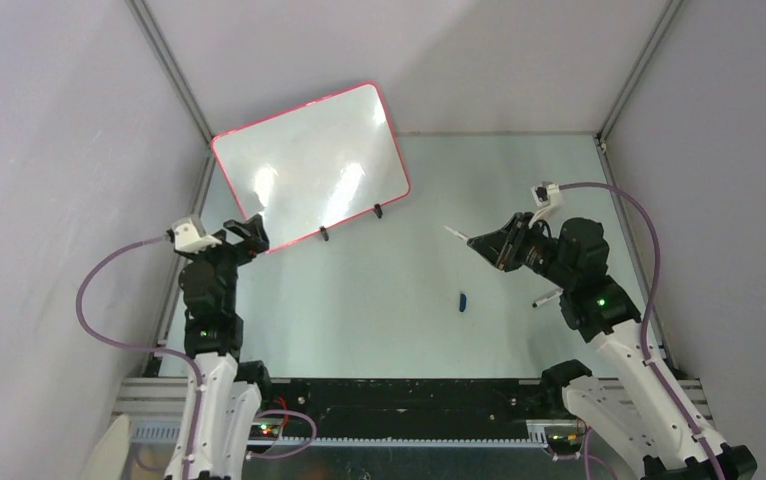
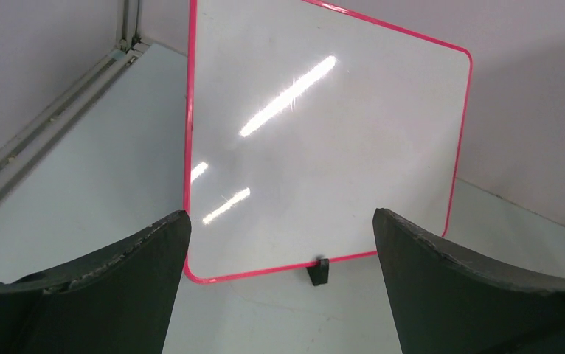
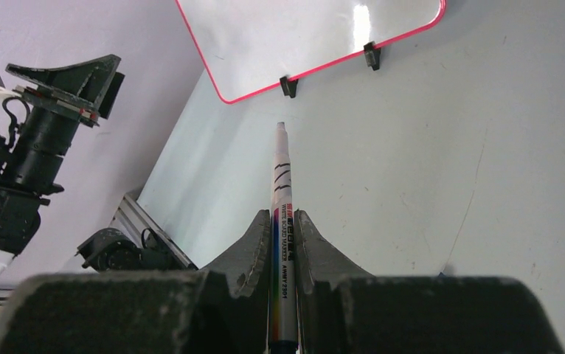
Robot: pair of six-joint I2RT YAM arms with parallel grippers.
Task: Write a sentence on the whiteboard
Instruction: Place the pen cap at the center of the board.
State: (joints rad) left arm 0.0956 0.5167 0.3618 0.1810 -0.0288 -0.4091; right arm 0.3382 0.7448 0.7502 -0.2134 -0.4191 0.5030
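Observation:
My open left gripper is beside the whiteboard's side rim (image 1: 235, 197), which stands clear of the wall. I should carry on swinging around until my fingers are on both sides of that rim (image 1: 228, 180).
The whiteboard (image 1: 309, 165) stands tilted at the back left on two black clip feet (image 1: 325, 235), red-pink rim all round. Its face (image 2: 324, 147) shows only light glare, and no sentence is in view on it. My left gripper (image 1: 249, 235) is open just before the board's lower left corner, its fingers (image 2: 139, 280) wide apart with nothing between them. My right gripper (image 1: 484, 243) hovers at mid-right, shut on a white marker (image 3: 279, 169) whose uncapped tip points toward the board (image 3: 302, 37).
A small blue cap (image 1: 463, 300) lies on the table between the arms. A thin pen-like object (image 1: 547, 297) lies beside the right arm. Grey walls and metal posts (image 1: 174, 65) close in the sides; a black rail (image 1: 409, 400) runs along the near edge.

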